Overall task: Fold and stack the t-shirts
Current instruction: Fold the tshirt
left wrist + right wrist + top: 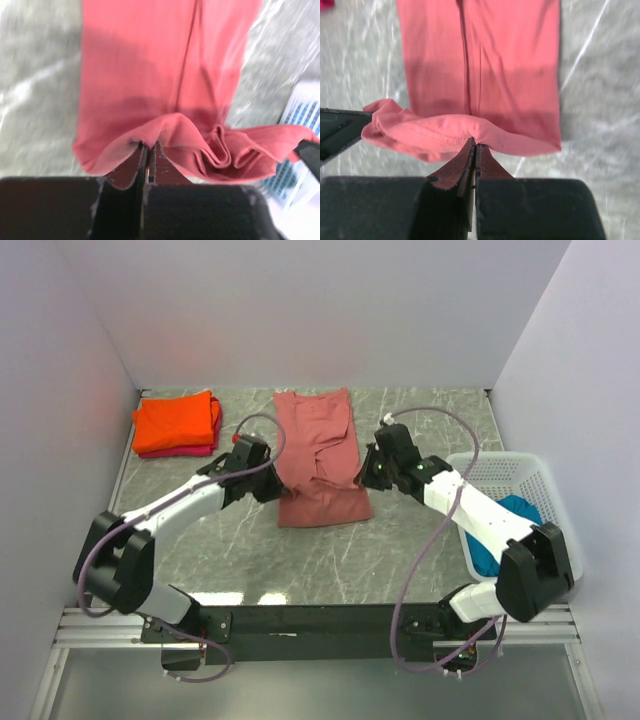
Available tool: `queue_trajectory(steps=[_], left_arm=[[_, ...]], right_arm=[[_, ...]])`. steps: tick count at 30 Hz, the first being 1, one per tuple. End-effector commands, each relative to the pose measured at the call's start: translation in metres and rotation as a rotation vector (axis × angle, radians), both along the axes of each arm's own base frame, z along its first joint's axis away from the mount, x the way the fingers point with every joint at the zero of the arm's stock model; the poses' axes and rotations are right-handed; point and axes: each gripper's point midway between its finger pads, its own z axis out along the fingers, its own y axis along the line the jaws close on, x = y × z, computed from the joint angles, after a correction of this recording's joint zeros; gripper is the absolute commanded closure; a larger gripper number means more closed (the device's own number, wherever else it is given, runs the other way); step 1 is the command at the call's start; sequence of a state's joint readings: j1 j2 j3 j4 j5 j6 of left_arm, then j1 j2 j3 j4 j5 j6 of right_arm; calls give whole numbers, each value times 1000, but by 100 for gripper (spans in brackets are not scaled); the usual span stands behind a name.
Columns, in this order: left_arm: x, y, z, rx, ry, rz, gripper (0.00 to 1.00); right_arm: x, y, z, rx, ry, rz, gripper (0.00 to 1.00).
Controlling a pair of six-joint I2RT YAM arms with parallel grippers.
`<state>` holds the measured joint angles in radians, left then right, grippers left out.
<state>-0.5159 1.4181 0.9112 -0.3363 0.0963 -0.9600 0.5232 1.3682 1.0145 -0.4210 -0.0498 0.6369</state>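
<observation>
My right gripper is carrying the hem (326,483), which hangs level across the brick-red t-shirt. It should keep moving the hem toward the t-shirt's far end until the hem is over the t-shirt's middle (322,447).
The dusty brick-red t-shirt (318,435) lies lengthwise in the middle of the table, and its near part is lifted into a fold. My left gripper (272,480) is shut on the shirt's left edge (150,60); its jaws (148,145) pinch bunched cloth. My right gripper (368,472) is shut on the right edge (485,60), jaws (475,144) closed on the hem. The bright orange t-shirt (175,420) lies folded at the far left, on top of the pink-red one (192,451). The teal-blue t-shirt (518,508) lies in the basket.
The white lattice basket (500,472) stands at the right edge of the table, under my right arm; it also shows in the left wrist view (300,110). Grey marble tabletop (230,550) lies between the arms. White walls enclose the back and sides.
</observation>
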Motion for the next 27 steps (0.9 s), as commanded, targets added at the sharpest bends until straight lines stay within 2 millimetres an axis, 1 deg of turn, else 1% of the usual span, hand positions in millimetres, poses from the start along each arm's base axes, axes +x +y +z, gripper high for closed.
queue_trajectory(steps=[1,2,3,4,5,6,7,10,12,14,15,17,18,21,25,27], left_arm=[[44,-7,28,-24,-107,35,99],[54,-9,39,-39,-136,46,99],[60,-8,41,-38,-146,57,100],[65,-8,39,-29,-141,69,99],[74,-7,48,-27,-165,86,99],[78,-6,49,-21,-167,93,99],[87,-7,49,-13,-169,101,99],[100,-7,47,0,-158,117,99],[105,-2,43,30,-154,146,99],[112,0,43,44,-162,158,100],[116,3,45,55,-171,175,99],[123,7,45,75,-170,196,99],[125,8,44,82,-173,198,99],[132,7,38,86,-167,188,99],[141,2,20,93,-110,184,99],[141,3,13,103,-85,193,99]], right_arm=[[44,-1,31,-7,-124,-60,100],[50,-4,32,-10,-124,-68,100],[60,-4,32,-18,-118,-83,100],[64,-4,31,-18,-111,-87,100],[70,-6,33,-16,-113,-90,100],[78,-2,33,-11,-112,-85,100],[82,-2,33,-15,-110,-86,100],[99,-4,33,-29,-103,-95,100],[110,-5,29,-37,-93,-105,100],[113,-1,26,-23,-74,-88,100],[119,-2,21,-23,-64,-92,100],[123,-1,16,-24,-51,-87,100],[126,-1,11,-27,-37,-91,100],[131,-2,5,-27,-25,-96,100],[140,-5,-2,-31,-13,-103,100],[144,-5,-9,-33,3,-107,100]])
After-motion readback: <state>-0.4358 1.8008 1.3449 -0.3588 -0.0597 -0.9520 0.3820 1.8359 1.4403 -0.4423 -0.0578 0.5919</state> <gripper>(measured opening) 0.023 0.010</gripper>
